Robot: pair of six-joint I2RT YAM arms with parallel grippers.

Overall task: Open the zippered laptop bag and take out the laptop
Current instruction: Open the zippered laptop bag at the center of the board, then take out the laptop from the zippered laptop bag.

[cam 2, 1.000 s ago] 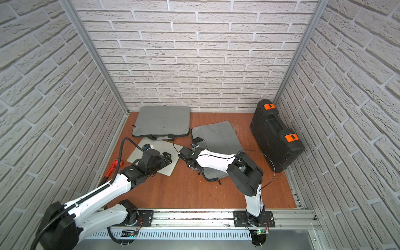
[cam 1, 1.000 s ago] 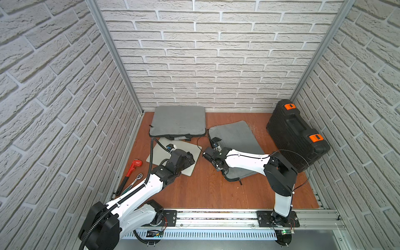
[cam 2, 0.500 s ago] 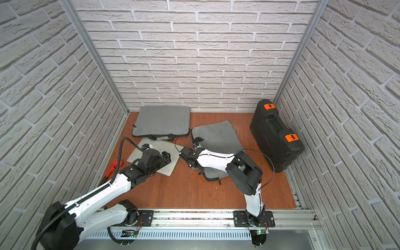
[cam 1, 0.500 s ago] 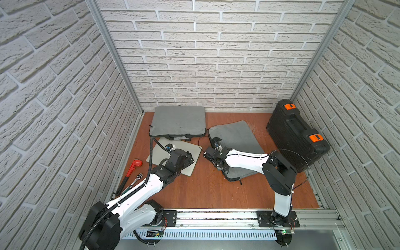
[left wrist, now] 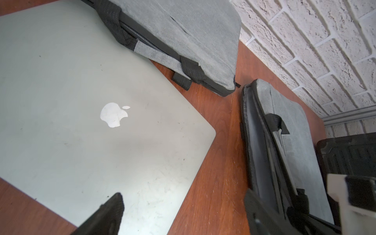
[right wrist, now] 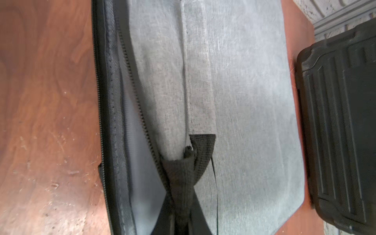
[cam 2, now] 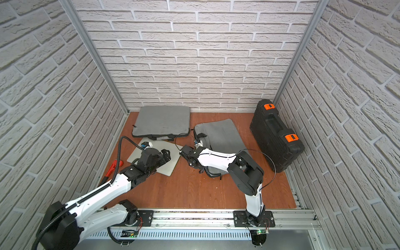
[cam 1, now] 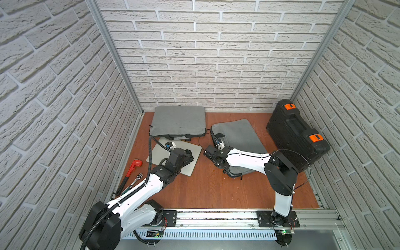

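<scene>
I should keep my right gripper pulling the handle strap back while my left gripper reaches inside (left wrist: 263, 168) and takes the laptop out, as the bag's opening (right wrist: 143, 172) gapes narrowly.
A grey laptop bag (cam 1: 240, 136) lies right of centre with its zip open along the near-left edge (right wrist: 244, 101); its pale lining shows and what is inside cannot be told. My right gripper (right wrist: 183, 215) is shut on the bag's black handle strap (right wrist: 202, 146), at the bag's left edge in a top view (cam 1: 211, 155). A silver laptop (cam 1: 157, 152) with a white logo (left wrist: 81, 122) lies flat on the table left of that bag. My left gripper (left wrist: 183, 199) hovers open over the laptop's right edge, holding nothing.
A second grey bag (cam 1: 178, 120) lies at the back left, touching the laptop's far edge. A black tool case (cam 1: 296, 136) with orange latches leans at the right wall. A red pipe wrench (cam 1: 133, 167) and a ratchet (cam 1: 138, 176) lie by the left wall.
My right gripper has shut on the bag's handle strap. The left gripper has narrowed very slightly. My right arm has risen slightly, shifting the bag with it.
</scene>
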